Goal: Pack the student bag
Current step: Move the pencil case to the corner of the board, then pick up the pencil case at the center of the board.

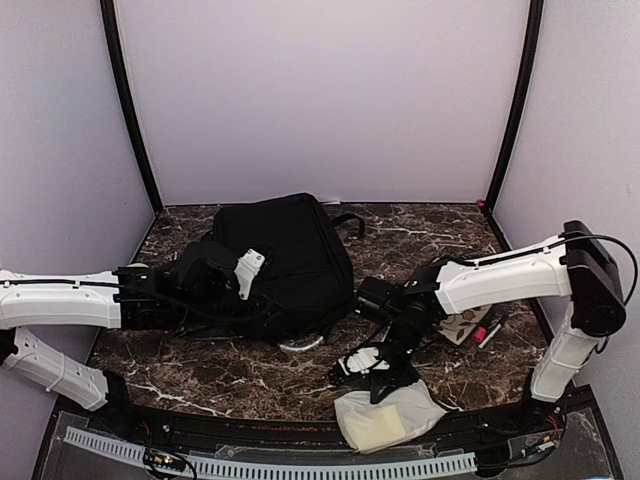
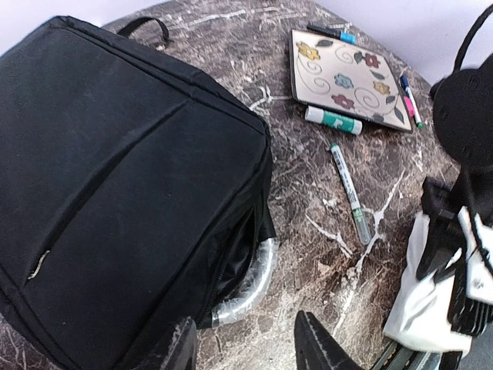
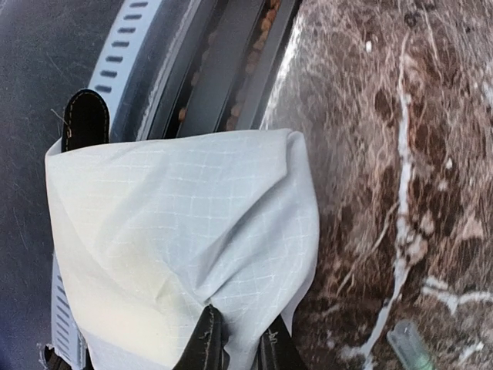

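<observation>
The white pouch sags from a fold in my right gripper (image 3: 240,297), so my left gripper should hold its loose end (image 1: 350,426) while my right gripper regrips the pouch.
The student bag (image 1: 285,260) is a big black backpack lying flat at the middle left, its top handle (image 2: 145,25) pointing to the front. A curved carry handle wrapped in clear plastic pokes out from the bag's near edge. My left gripper (image 2: 246,351) hovers open at that near edge with only marble between its fingers; its left finger is close against the bag's edge. My right gripper (image 3: 239,333) is shut on a pinched fold of a white ripstop fabric pouch (image 3: 185,231) that lies at the table's front edge (image 1: 385,415).
Right of the bag lie a flowered notebook (image 2: 343,81), a white and green glue stick (image 2: 333,119), a clear green-capped pen (image 2: 350,193), coloured markers (image 2: 412,100) and a blue pen (image 2: 335,32). A perforated white rail (image 3: 123,46) runs along the front edge beside the pouch.
</observation>
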`<action>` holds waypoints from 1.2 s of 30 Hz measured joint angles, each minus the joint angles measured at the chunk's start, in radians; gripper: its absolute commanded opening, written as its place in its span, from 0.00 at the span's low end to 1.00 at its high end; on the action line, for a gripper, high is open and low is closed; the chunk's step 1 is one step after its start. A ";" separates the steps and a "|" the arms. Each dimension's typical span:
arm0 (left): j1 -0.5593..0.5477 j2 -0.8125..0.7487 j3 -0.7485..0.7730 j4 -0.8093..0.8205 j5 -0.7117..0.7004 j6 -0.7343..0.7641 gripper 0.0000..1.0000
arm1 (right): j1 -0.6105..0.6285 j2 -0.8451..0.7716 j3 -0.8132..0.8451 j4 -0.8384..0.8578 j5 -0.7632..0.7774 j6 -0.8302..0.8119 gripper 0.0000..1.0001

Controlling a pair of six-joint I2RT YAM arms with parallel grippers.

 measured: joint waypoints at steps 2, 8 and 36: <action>0.000 -0.028 -0.008 -0.002 -0.014 -0.003 0.46 | 0.023 0.051 0.056 0.002 -0.018 0.011 0.00; 0.000 -0.095 -0.011 -0.015 -0.058 -0.002 0.46 | 0.087 0.234 0.301 0.023 0.013 0.052 0.00; -0.248 -0.142 -0.100 -0.243 0.148 -0.076 0.47 | 0.082 -0.140 -0.058 0.124 0.172 0.147 0.53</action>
